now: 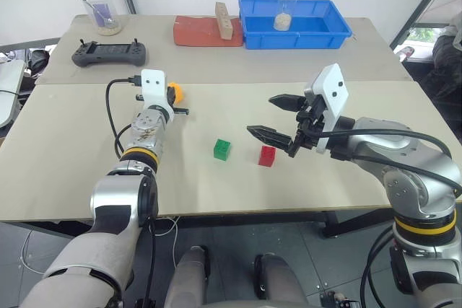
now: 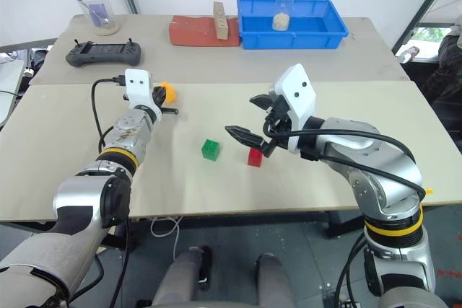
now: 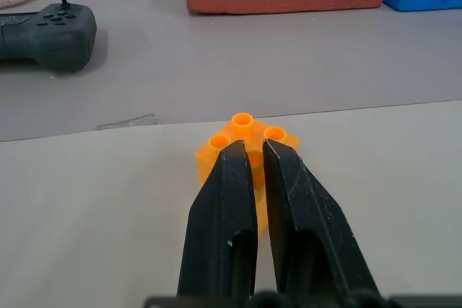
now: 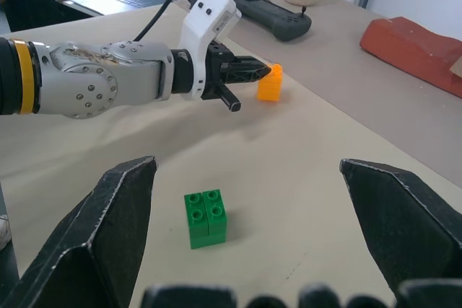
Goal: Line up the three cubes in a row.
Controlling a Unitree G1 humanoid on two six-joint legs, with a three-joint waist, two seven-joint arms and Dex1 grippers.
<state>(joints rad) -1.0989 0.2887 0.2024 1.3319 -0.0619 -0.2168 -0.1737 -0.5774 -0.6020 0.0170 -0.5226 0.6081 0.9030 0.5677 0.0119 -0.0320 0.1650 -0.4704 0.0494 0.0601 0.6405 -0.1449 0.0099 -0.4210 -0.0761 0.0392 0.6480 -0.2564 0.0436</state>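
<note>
The robot's left gripper is pinching just the orange-yellow cube's corner (image 3: 257,172), so the robot should put that cube down near the green cube and then grip it by its opposite sides.
The orange-yellow cube (image 3: 245,133) stands at the left of the near table, and my left gripper (image 3: 249,152) is shut on its near top edge, level with the table. From the right wrist view, the left fingertips (image 4: 264,71) meet that cube (image 4: 269,86). The green cube (image 1: 222,149) and the red cube (image 1: 267,156) lie a little apart at the table's middle. My right gripper (image 1: 260,114) hangs open just above and to the right of the red cube, with nothing between its fingers.
On the far table are a blue bin (image 1: 249,37) holding a glass beaker (image 1: 289,5), a red-brown slab (image 1: 202,32) with a tan wooden block (image 1: 224,19), a black controller (image 1: 108,53) and a glass with a spoon (image 1: 101,12). A black cable (image 1: 112,117) loops beside my left wrist.
</note>
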